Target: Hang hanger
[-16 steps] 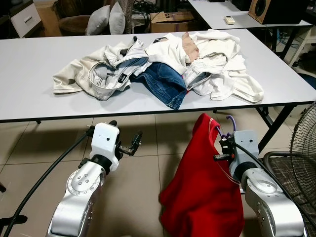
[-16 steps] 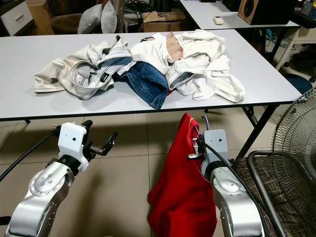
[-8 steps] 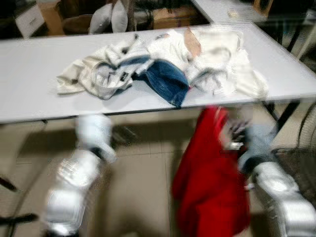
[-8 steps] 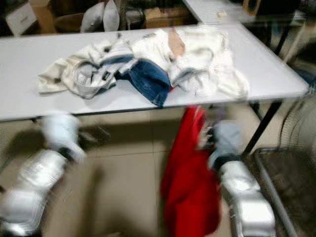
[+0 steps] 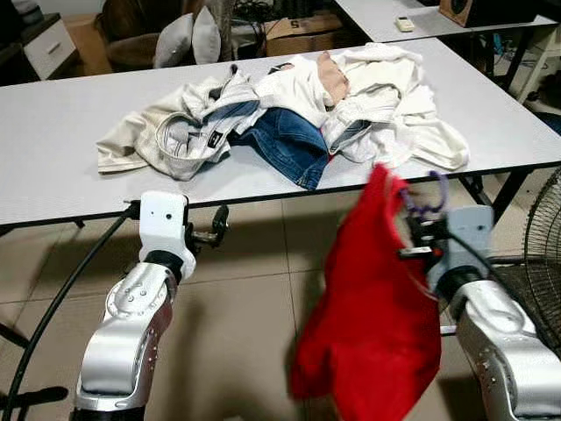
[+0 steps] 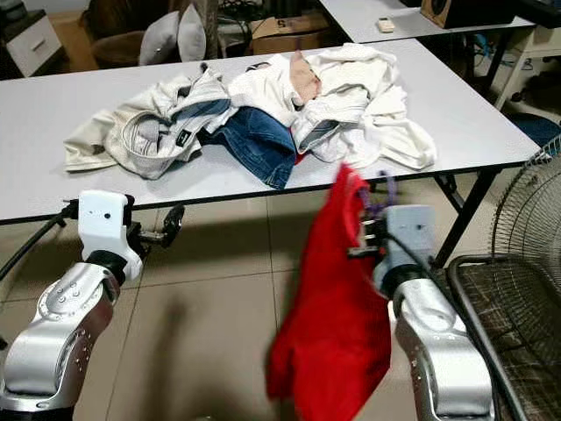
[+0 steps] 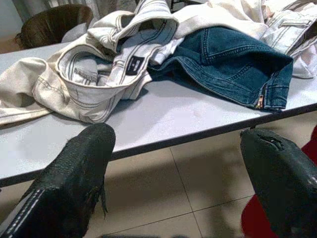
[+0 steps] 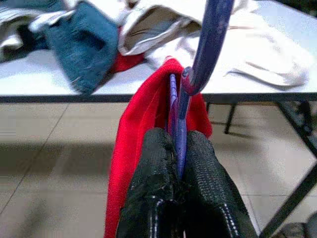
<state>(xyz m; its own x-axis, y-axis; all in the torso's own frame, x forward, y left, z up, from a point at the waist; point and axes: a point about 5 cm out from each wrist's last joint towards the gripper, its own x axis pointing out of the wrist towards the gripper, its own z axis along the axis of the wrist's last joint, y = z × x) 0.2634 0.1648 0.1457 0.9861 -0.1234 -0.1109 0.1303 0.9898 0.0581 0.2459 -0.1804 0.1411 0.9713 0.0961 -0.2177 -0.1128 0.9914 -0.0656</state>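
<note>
My gripper will make the red garment [image 5: 368, 307] slip off and droop limply when it pulls the garment's ribbed edge, as the garment hangs loose over the purple hanger [image 5: 424, 207].
A red garment [image 5: 372, 307] hangs on a purple hanger [image 5: 427, 200] in front of the white table [image 5: 61, 184]. My right gripper [image 5: 419, 241] is shut on the hanger just under its hook [image 8: 208, 44], with both black fingers [image 8: 151, 168] pressed against the purple stem. The garment drapes down toward the tiled floor, below the table's front edge. My left gripper [image 5: 217, 226] is held out below the table edge, open and holding nothing, its fingers [image 7: 74, 168] wide apart.
A heap of clothes lies on the table: white garments [image 5: 386, 96], blue jeans [image 5: 285, 140] and beige trousers [image 5: 166, 132]. A fan's wire cage [image 5: 543, 237] stands at the right. Table legs [image 5: 508, 189] run down at the right. Cushions [image 5: 188, 35] and a box lie beyond.
The camera has shifted with heavy blur in between. My right gripper with the hanger and red garment now sits higher, near the table's front edge. My left arm has swung left.
</note>
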